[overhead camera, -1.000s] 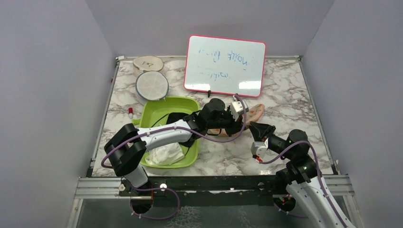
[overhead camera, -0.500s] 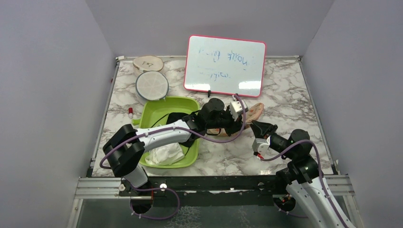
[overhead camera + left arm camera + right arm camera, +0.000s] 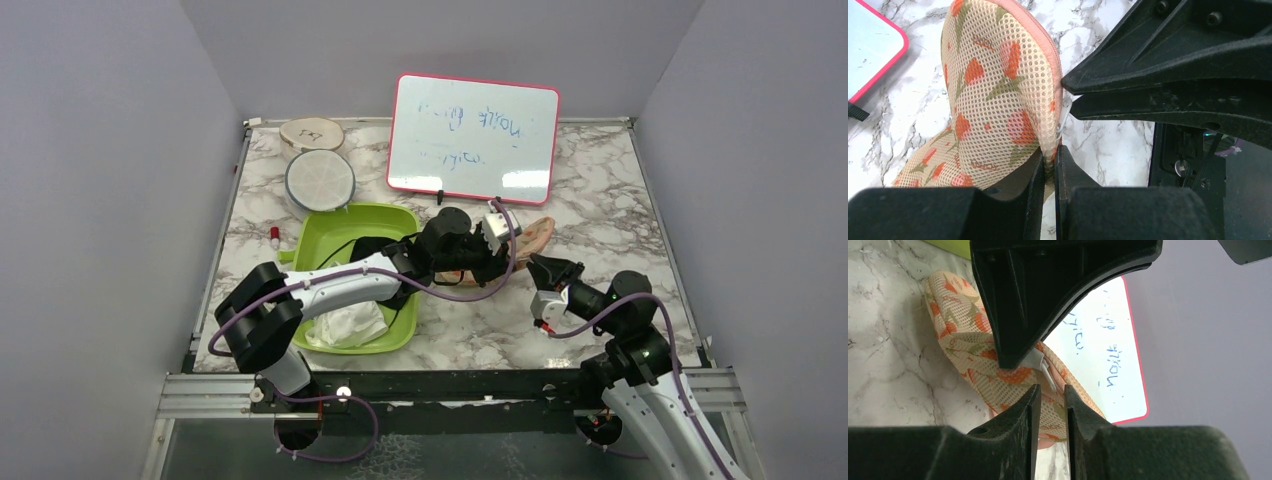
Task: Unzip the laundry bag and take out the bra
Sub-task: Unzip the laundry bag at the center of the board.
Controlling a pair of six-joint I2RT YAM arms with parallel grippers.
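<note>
The robot's right gripper is already open with the zipper pull just at its fingertips (image 3: 1051, 385), so it should go in around the pull (image 3: 1047, 373) and close on it before pulling the zipper open.
The laundry bag (image 3: 537, 234) lies on the marble table in front of the whiteboard. It is peach mesh with orange and green leaf prints (image 3: 993, 90), and it also shows in the right wrist view (image 3: 963, 335). My left gripper (image 3: 1049, 157) is shut on the bag's seam edge and holds it up. My right gripper (image 3: 1049, 390) is open by a narrow gap. Its tips are at the white zipper pull (image 3: 1047, 374), which hangs just at the gap. It shows in the left wrist view (image 3: 1067, 95) touching the bag's edge. The bra is hidden.
A green tub (image 3: 330, 215) at the left holds a black garment (image 3: 368, 245) and a white cloth bundle (image 3: 345, 322). A whiteboard (image 3: 472, 138) stands at the back. A round white mesh disc (image 3: 319, 179) and a wooden disc (image 3: 311, 132) lie at the back left.
My right arm has risen a little. My left gripper still holds the bag's edge in about the same place.
</note>
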